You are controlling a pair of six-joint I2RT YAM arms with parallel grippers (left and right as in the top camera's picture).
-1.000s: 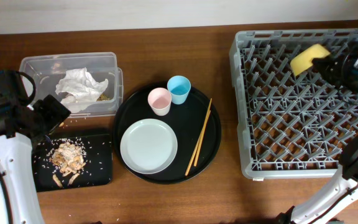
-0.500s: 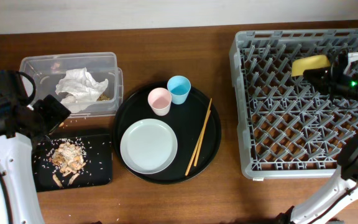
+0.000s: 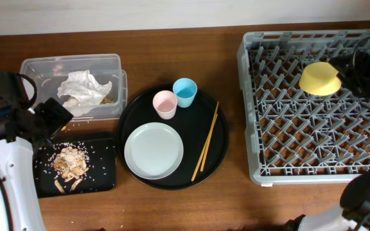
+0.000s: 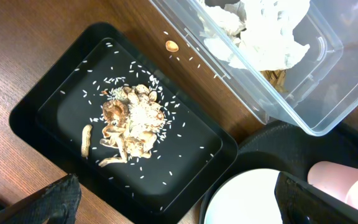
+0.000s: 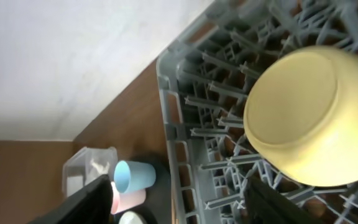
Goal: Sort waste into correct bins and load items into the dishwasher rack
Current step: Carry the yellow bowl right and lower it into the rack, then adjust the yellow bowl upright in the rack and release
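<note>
I need to go back to the yellow bowl (image 3: 319, 79) with my right gripper and settle it among the pegs before I get the pink cup (image 3: 165, 104), because the yellow bowl sits slanted on the rack's wires.
The yellow bowl (image 3: 320, 78) lies upside down on the pegs at the back of the dishwasher rack (image 3: 252, 168). My right gripper (image 3: 355, 69) hovers just right of it, open, with nothing between its fingers. In the right wrist view the bowl (image 5: 309, 115) sits ahead of the spread fingers (image 5: 89, 202). My left gripper (image 4: 185, 205) hangs open over the flat black tray (image 4: 36, 106) of food scraps (image 4: 126, 127). A napkin (image 3: 81, 90) lies in the clear tub (image 3: 37, 67). The plate (image 3: 153, 151), pink cup (image 3: 165, 103), blue cup (image 3: 185, 91) and chopsticks (image 3: 205, 140) rest on the round tray.
The large round black tray (image 3: 218, 151) sits mid-table between the bins and the rack. The rack's upright pegs (image 5: 216, 112) fill its whole floor. A wall runs along the table's far edge.
My right gripper has opened and let go of the yellow bowl, which tipped from on edge to upside down on the pegs. The left arm has not moved.
</note>
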